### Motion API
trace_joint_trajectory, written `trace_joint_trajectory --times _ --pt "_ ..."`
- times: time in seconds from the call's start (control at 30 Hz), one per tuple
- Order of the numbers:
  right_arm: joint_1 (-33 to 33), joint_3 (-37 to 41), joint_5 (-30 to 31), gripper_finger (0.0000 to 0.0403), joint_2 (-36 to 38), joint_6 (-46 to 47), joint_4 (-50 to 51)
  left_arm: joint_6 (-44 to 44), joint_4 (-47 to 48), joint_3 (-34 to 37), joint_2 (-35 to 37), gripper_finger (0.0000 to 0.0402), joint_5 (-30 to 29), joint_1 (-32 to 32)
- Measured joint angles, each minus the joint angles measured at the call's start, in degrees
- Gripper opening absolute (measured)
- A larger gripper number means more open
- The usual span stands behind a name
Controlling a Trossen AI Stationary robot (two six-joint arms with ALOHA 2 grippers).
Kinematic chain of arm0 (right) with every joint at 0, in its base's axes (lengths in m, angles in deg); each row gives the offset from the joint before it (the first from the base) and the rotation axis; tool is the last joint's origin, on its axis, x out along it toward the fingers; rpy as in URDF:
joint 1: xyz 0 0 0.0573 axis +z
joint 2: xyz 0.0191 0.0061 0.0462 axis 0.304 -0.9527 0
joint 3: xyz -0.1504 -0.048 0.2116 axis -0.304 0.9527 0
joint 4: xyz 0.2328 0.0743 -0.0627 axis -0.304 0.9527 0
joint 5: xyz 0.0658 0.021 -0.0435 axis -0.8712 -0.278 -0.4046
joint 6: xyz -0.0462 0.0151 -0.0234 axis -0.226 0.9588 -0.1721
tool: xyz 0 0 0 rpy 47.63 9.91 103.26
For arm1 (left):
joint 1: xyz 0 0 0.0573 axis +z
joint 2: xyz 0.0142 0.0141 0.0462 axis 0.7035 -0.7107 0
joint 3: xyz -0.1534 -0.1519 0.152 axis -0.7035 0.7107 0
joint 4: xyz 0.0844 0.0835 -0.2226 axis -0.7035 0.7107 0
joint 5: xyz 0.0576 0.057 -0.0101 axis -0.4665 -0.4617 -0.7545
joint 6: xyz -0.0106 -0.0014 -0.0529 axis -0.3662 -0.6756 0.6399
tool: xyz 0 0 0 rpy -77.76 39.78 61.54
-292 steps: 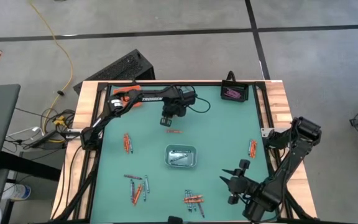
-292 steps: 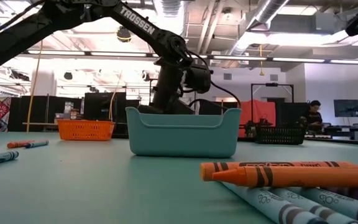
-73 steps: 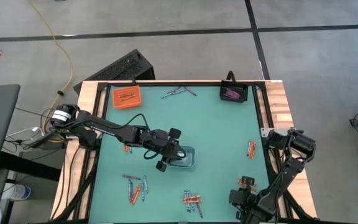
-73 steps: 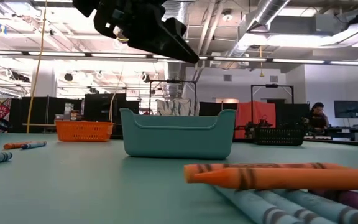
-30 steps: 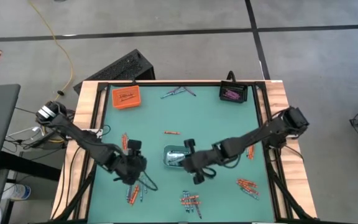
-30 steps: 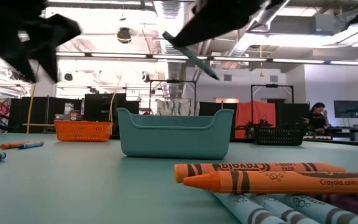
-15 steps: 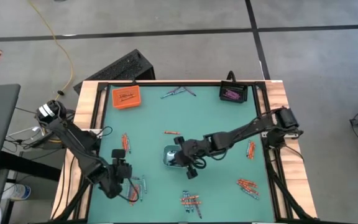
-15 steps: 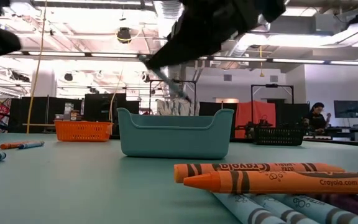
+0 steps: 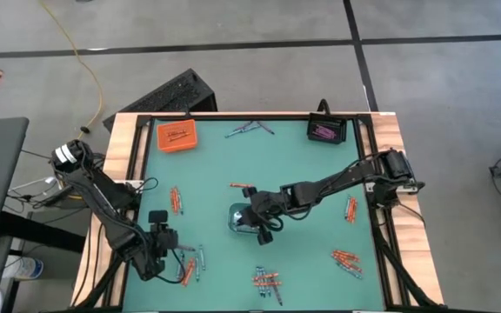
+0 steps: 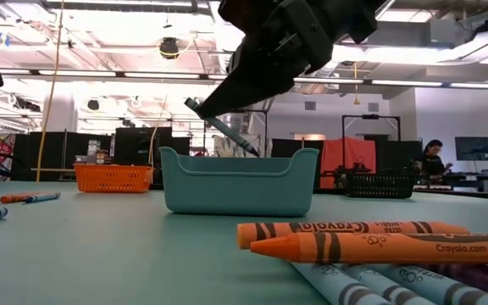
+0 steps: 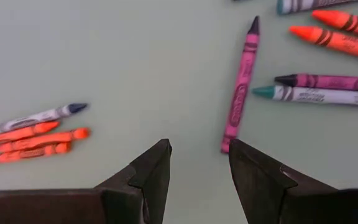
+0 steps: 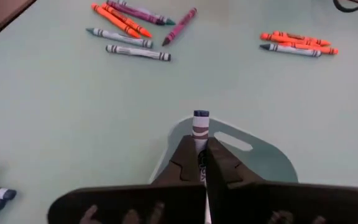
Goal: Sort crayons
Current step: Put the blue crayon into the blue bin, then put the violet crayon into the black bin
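Note:
The pink crayon (image 11: pixel 240 93) is lying beside the robot's left gripper, far away from the black tray (image 9: pixel 326 130), so next the left gripper picks it up and hands it over to the right gripper.
My right gripper (image 9: pixel 255 217) is shut on a grey-blue crayon (image 10: pixel 223 129) and hovers over the teal tray (image 10: pixel 240 182) in the middle of the table. My left gripper (image 11: pixel 197 155) stands open low over the mat at the near left. A pink crayon (image 11: pixel 241 87) and several loose crayons (image 9: pixel 190 265) lie flat just ahead of it, with nothing between its fingers. At the far edge stand an orange tray (image 9: pixel 177 136) and a black tray (image 9: pixel 327 130). My right gripper pinches the grey-blue crayon between its two fingers (image 12: pixel 188 158), near the crayon's upper end (image 10: pixel 195 105). The fingers come slanting down from above. The crayon is lifted clear and tilted, and its lower tip (image 10: pixel 255 152) hangs just above the teal tray's rim.
Small groups of crayons lie flat on the green mat at the left (image 9: pixel 177 200), the right (image 9: pixel 352 207), the near right (image 9: pixel 348 259) and the near middle (image 9: pixel 270 280), and a single orange crayon lies at the centre (image 9: pixel 242 185). Grey-blue crayons (image 9: pixel 250 130) lie loose at the far edge.
My right gripper has carried the grey-blue crayon toward the table's left and far edges and now hangs over the teal tray. It has come down, so the crayon's tip hangs just above the rim. My left gripper has moved a long way toward the near edge and risen a little, and is now open.

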Motion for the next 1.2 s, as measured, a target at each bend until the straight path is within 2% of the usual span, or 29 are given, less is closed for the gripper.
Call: trace_joint_trajectory --times 0.47,0.83,0.97,1.2 --pt "-0.3 0.0 -0.3 0.0017 0.0 3.3 2.9 -1.4 -14.8 6.3 0.0 0.0153 3.1 1.2" --pt "-0.9 0.0 0.3 0.0097 0.0 4.7 3.5 -1.8 -17.7 9.4 0.2 0.0151 6.6 4.3" --pt "-0.9 0.0 0.3 0.0106 0.0 4.4 3.5 -4.0 -18.1 9.3 0.1 0.0119 6.8 4.3" --pt "-0.9 0.0 0.4 0.0107 0.0 3.4 3.5 -6.7 -18.4 9.3 0.1 0.0012 7.2 4.3"
